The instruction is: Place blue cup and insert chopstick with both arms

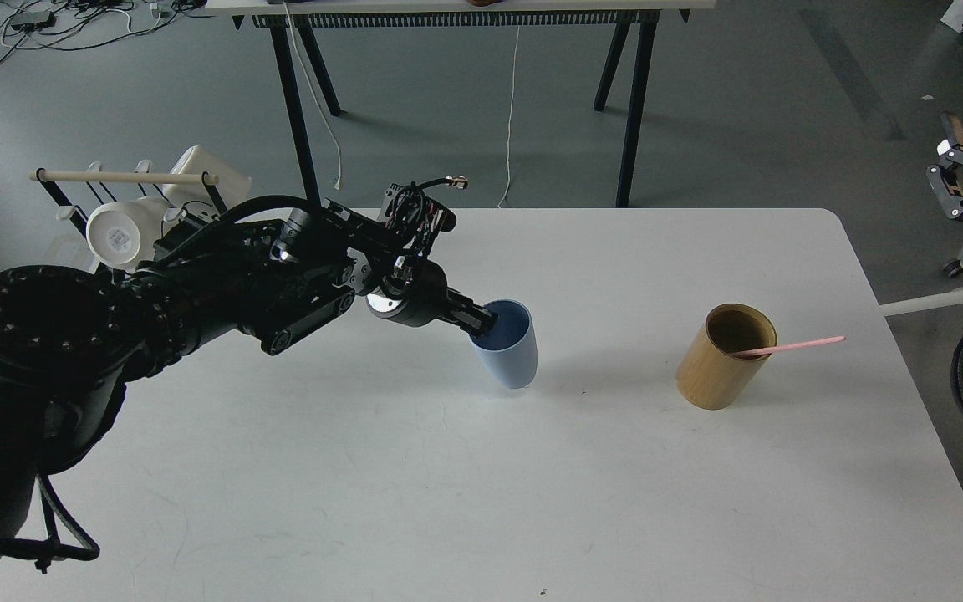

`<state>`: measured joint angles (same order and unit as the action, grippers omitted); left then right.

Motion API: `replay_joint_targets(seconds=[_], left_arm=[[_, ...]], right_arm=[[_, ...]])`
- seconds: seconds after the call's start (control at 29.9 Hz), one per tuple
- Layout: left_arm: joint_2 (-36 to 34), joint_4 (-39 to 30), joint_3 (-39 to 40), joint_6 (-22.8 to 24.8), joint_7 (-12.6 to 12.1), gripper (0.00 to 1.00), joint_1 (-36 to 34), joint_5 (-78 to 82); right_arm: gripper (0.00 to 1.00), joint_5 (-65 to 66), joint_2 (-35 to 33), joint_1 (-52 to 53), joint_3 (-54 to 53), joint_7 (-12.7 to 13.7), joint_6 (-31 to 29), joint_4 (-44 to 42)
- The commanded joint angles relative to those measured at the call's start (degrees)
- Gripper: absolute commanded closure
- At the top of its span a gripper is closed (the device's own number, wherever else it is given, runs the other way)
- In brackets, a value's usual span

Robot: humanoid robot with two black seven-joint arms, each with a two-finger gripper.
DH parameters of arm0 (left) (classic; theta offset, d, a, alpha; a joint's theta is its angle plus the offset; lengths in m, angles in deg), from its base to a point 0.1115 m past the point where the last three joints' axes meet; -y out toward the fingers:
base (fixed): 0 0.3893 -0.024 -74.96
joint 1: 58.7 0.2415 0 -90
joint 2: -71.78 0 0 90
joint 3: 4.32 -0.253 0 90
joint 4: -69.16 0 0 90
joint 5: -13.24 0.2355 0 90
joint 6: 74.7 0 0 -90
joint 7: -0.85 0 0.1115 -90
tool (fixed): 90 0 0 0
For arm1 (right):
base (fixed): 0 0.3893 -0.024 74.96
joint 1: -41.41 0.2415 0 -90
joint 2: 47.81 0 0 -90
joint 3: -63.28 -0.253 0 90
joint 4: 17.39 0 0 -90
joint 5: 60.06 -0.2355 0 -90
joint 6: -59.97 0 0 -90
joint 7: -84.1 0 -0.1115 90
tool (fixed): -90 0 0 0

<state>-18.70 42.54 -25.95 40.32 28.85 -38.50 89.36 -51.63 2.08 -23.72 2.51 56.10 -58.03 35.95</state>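
Observation:
The pale-pink straw should slip free when the robot lifts it and leave the tan wooden cylinder standing, because the cylinder's opening is wide around it.
The light-blue cup stands near upright at the middle of the white table, its base at or just above the surface. My left gripper is shut on the cup's left rim, one finger inside it. A pale-pink straw leans out of the tan wooden cylinder to the right of the cup. My right gripper is off the table at the far right edge of the view, partly cut off, its jaws spread open and empty.
A black rack with a beige wooden rod and white mugs stands at the table's back left, behind my left arm. A second table's black legs stand on the floor beyond.

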Motion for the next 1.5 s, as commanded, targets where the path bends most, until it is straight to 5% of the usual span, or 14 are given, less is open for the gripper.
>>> replay_joint_targets(seconds=[0.0,0.7,1.1,1.47], left_arm=[[-0.3,0.0,0.0,-0.1,0.0,0.89,0.1,0.0],[0.0,0.3,-0.4,-0.1,0.0,0.87,2.7,0.1],[-1.2,-0.2,0.6,0.6,0.0,0.65,2.2,-1.0],[-4.3,-1.8,11.8,3.0,0.0,0.23,2.5,-2.2]], right_arm=[[0.04,0.0,0.0,0.0,0.0,0.0,0.0,0.0],[0.04,0.0,0.0,-0.8,0.0,0.0,0.0,0.0],[0.04,0.0,0.0,-0.8,0.0,0.0,0.0,0.0],[0.04,0.9,-0.5,-0.7,0.2,0.0,0.0,0.4]])
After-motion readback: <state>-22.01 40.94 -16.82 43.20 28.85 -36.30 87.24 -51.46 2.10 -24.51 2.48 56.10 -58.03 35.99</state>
